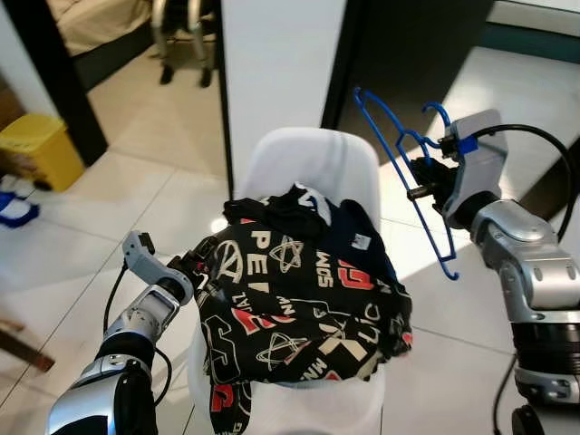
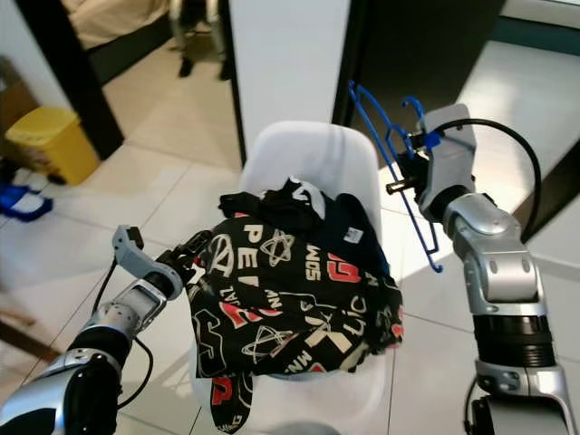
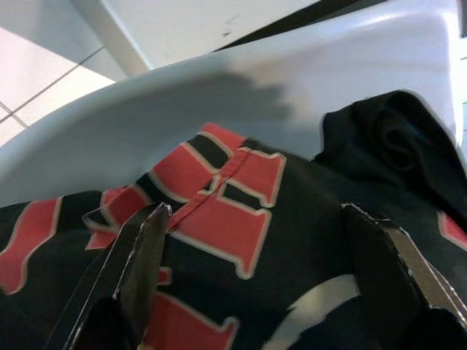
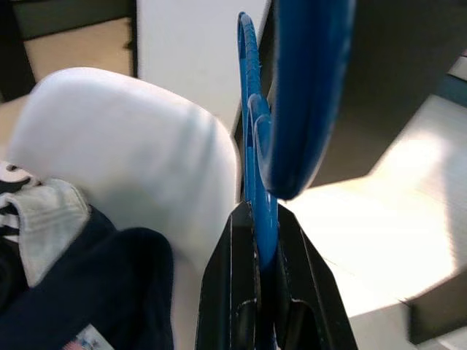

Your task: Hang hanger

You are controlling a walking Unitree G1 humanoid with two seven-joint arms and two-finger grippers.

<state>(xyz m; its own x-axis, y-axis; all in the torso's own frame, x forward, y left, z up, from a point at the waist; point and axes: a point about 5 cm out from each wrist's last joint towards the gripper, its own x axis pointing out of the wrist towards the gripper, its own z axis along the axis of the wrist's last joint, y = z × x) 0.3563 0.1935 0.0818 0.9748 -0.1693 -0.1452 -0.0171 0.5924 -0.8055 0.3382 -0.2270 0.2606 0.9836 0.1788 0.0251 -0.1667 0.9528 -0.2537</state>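
Observation:
The black garment (image 1: 294, 290) bulges up in a round mound (image 1: 313, 353). I should expect a bucket of clothes hidden under the garment when I lift it.
A thin blue hanger (image 1: 403, 172) is held in the air to the right of a white chair (image 1: 308, 163), hook up. My right gripper (image 1: 424, 178) is shut on the blue hanger (image 4: 257, 211), its black fingers (image 4: 222, 292) pinching the wire. Over the chair seat lies a black garment with red and white lettering (image 1: 299, 299), a dark navy piece (image 2: 349, 227) behind and partly under it. My left gripper (image 1: 192, 269) stands open at the garment's left edge; its fingers (image 3: 139, 262) straddle the printed cloth (image 3: 241, 219) without clamping it.
A white wall panel (image 1: 281, 63) and a dark doorway (image 1: 408, 54) stand behind the chair. A yellow bin (image 1: 41, 149) sits on the pale tiled floor at the far left, with a blue object (image 1: 16, 207) near it. Chair legs (image 1: 186, 45) show at the top.

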